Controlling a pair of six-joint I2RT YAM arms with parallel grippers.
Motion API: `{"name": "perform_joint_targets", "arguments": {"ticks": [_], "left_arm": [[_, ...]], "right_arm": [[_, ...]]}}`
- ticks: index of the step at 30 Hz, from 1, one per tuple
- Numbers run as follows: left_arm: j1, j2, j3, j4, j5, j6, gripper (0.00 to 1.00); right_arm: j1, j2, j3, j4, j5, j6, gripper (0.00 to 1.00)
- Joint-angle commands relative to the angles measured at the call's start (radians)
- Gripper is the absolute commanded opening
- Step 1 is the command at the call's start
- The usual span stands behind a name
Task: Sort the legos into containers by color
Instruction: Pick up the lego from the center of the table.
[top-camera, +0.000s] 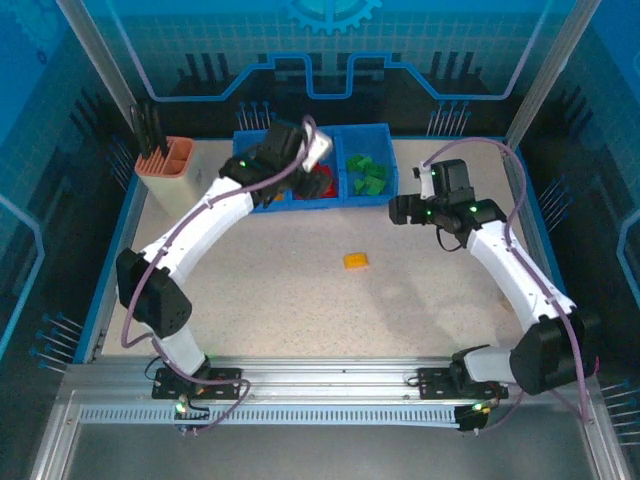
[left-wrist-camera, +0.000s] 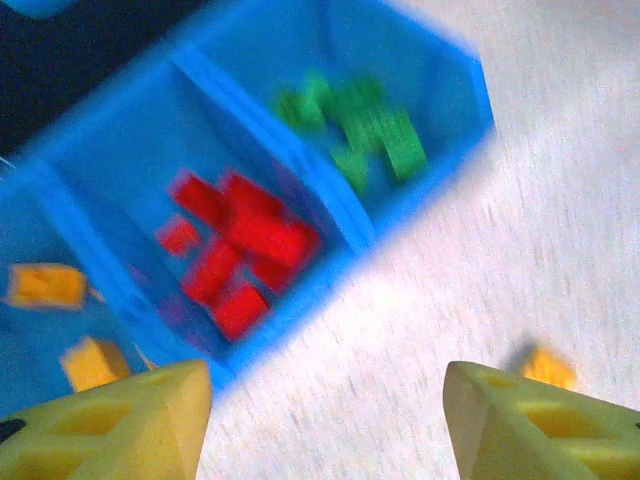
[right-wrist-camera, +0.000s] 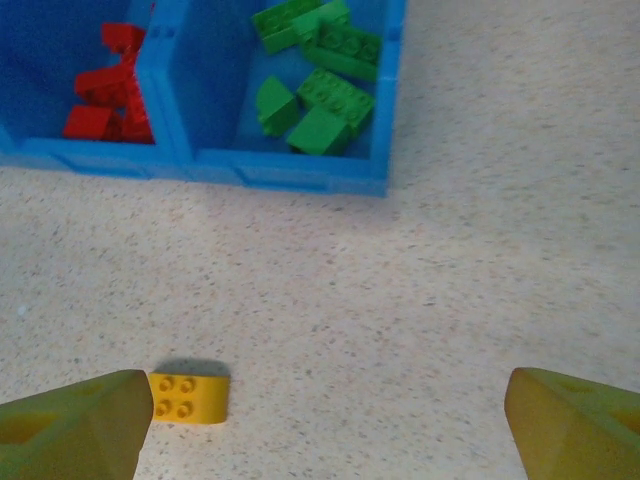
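Observation:
The single yellow lego lies clear of the blue tray (top-camera: 360, 204). My open left gripper should keep moving toward the lego (top-camera: 355, 260) until it is between the fingers.
A single yellow lego (top-camera: 356, 260) lies on the pale table in front of the blue tray (top-camera: 300, 204). It lies by the left fingertip of my open right gripper (right-wrist-camera: 325, 425), apart from it (right-wrist-camera: 188, 398). Green legos (right-wrist-camera: 315, 80) fill the tray's right compartment and red legos (right-wrist-camera: 105, 85) the middle one. My left gripper (top-camera: 318, 152) hovers over the tray, hiding the left compartment from above. In the blurred left wrist view it (left-wrist-camera: 328, 420) is open and holds nothing. That view has yellow legos (left-wrist-camera: 45, 285) in the left compartment, with red legos (left-wrist-camera: 240, 250) and green legos (left-wrist-camera: 365, 130) beside them. My right gripper (top-camera: 400, 210) sits right of the tray's front.
A salmon-orange holder (top-camera: 165, 157) with dark tools stands at the back left, beside the tray. Raised blue walls (top-camera: 118, 250) border the table on both sides. Open table stretches between the tray and the arm bases.

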Motion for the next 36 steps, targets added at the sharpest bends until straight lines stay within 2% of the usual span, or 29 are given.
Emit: {"name": "perform_joint_targets", "arguments": {"ticks": [1,6,14,31,36], "left_arm": [[-0.054,-0.001,-0.182,0.02,0.089,0.166,0.64],[-0.096,-0.004,-0.325,0.15,0.219,0.144,0.64],[-0.177,0.13,-0.308,0.265,0.299,0.106,0.65],[-0.218,0.366,-0.206,0.289,0.287,0.094,0.66],[-0.217,0.395,-0.195,0.268,0.262,0.089,0.58]], "right_arm": [[-0.036,-0.088,-0.003,-0.064,0.05,0.02,0.93],[-0.104,-0.154,-0.038,-0.117,-0.066,0.034,0.98],[-0.138,-0.192,-0.066,-0.192,-0.106,0.065,1.0],[-0.152,-0.233,-0.056,-0.245,-0.131,0.053,1.0],[-0.153,-0.228,-0.061,-0.243,-0.121,0.048,1.0]]}}
